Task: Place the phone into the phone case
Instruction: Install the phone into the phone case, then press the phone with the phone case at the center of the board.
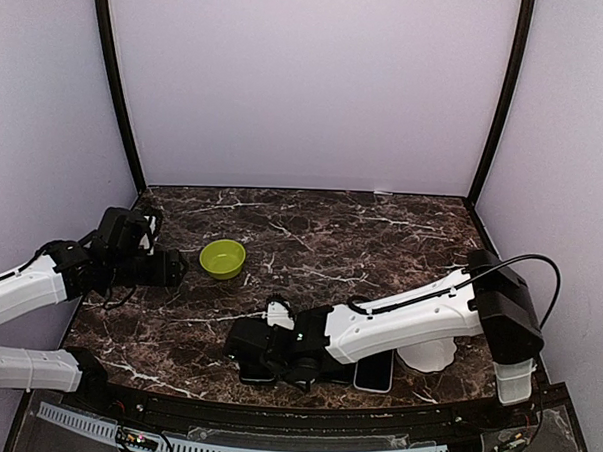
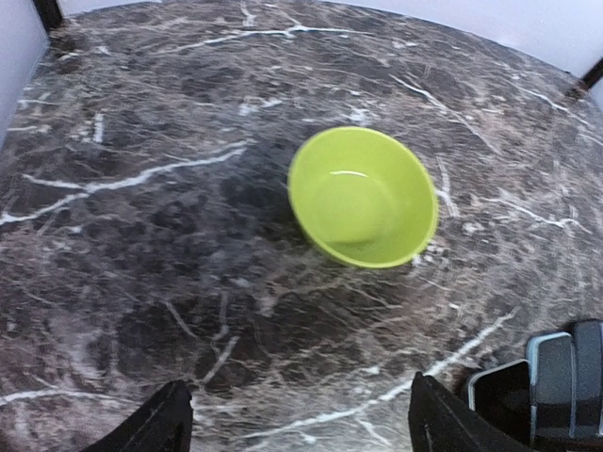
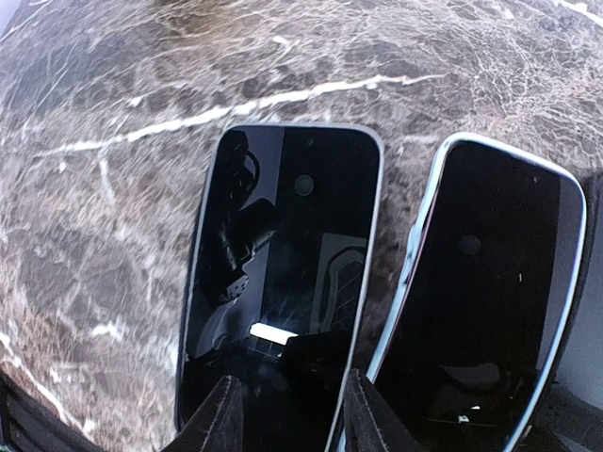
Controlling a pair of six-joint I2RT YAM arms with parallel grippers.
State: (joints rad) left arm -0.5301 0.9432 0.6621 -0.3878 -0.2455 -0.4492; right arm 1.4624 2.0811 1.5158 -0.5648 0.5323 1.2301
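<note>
My right gripper has little finger room in the narrow gap [image 3: 394, 224] by the light-blue rim. It should first make the gap wider, then grab the phone across both long edges [image 3: 194, 259].
The phone [image 3: 283, 254] is a glossy black slab with a thin silver rim, lying flat on the marble. A second phone, with a glossy black screen and a light-blue rim, lies just to its right, close alongside and apart from it. In the top view the second phone [image 1: 375, 370] sits at the near edge. My right gripper [image 3: 294, 419] is open over the phone's near end, with the fingers above the screen and not around its edges. In the top view the right gripper [image 1: 260, 362] covers most of the phone. My left gripper [image 2: 301, 433] is open and empty, near the bowl.
A lime-green bowl [image 2: 363, 198] stands on the marble ahead of the left gripper and shows left of centre in the top view [image 1: 222, 258]. A white object [image 1: 431, 352] lies under the right arm. The table's near edge runs just below the phone and the second phone.
</note>
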